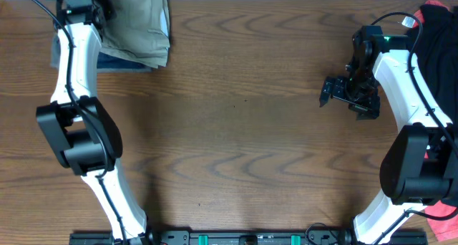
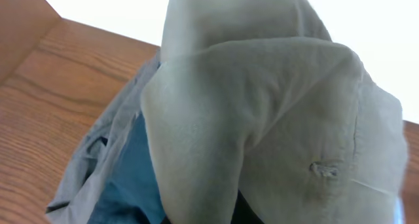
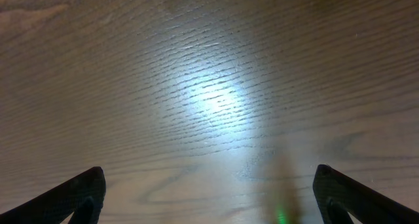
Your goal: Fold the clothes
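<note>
I should put the fold of the khaki-beige shorts over the blue garment's uncovered edge (image 1: 117,62) and grip the shorts again nearby, because the shorts rise in a bunched fold (image 2: 252,76) at my left gripper.
The khaki-beige shorts (image 1: 139,23) lie bunched at the table's far left corner, on top of other garments. My left gripper (image 1: 99,5) is at their left edge. In the left wrist view the shorts (image 2: 262,119) fill the middle and right of the frame, rising in folds right in front of the camera. They hide most of the fingers, whose dark parts show at the frame's bottom centre, so the jaws look shut on the cloth. My right gripper (image 1: 347,94) hangs open and empty over bare wood at the right, with both fingertips wide apart in the right wrist view (image 3: 209,194).
A blue garment (image 1: 122,61) (image 2: 131,178) and a grey one (image 1: 56,55) (image 2: 85,178) lie under the shorts. Black and coral-red garments (image 1: 433,23) sit at the far right edge. The wooden table (image 1: 236,130) ends just behind the shorts.
</note>
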Robot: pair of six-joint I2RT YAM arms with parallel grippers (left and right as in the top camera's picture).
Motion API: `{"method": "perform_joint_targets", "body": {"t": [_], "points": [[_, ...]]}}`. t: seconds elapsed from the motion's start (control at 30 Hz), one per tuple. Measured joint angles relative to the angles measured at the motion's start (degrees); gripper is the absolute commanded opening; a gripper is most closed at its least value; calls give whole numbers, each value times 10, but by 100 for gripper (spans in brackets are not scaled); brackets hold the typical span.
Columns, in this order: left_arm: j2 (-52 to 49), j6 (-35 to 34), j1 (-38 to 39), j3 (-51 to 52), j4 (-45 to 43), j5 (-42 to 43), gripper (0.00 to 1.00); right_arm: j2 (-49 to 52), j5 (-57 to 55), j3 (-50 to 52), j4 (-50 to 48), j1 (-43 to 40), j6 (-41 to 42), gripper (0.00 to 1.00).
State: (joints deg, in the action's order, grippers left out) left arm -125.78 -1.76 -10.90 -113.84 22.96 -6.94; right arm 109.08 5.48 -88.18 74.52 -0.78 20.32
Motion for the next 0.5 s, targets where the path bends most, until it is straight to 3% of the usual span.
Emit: {"method": "perform_joint_targets", "body": {"t": [0.1, 0.13, 0.27, 0.33, 0.5], "points": [[-15, 0, -9, 0, -17, -2, 15, 0, 0, 0, 0, 0, 0, 99], [-17, 0, -12, 0, -22, -2, 24, 0, 0, 0, 0, 0, 0, 99], [-20, 0, -26, 0, -41, -7, 78, 0, 0, 0, 0, 0, 0, 99], [-20, -2, -32, 0, -50, -10, 86, 0, 0, 0, 0, 0, 0, 99], [-20, -5, -45, 0, -52, -10, 87, 0, 0, 0, 0, 0, 0, 99]]}}
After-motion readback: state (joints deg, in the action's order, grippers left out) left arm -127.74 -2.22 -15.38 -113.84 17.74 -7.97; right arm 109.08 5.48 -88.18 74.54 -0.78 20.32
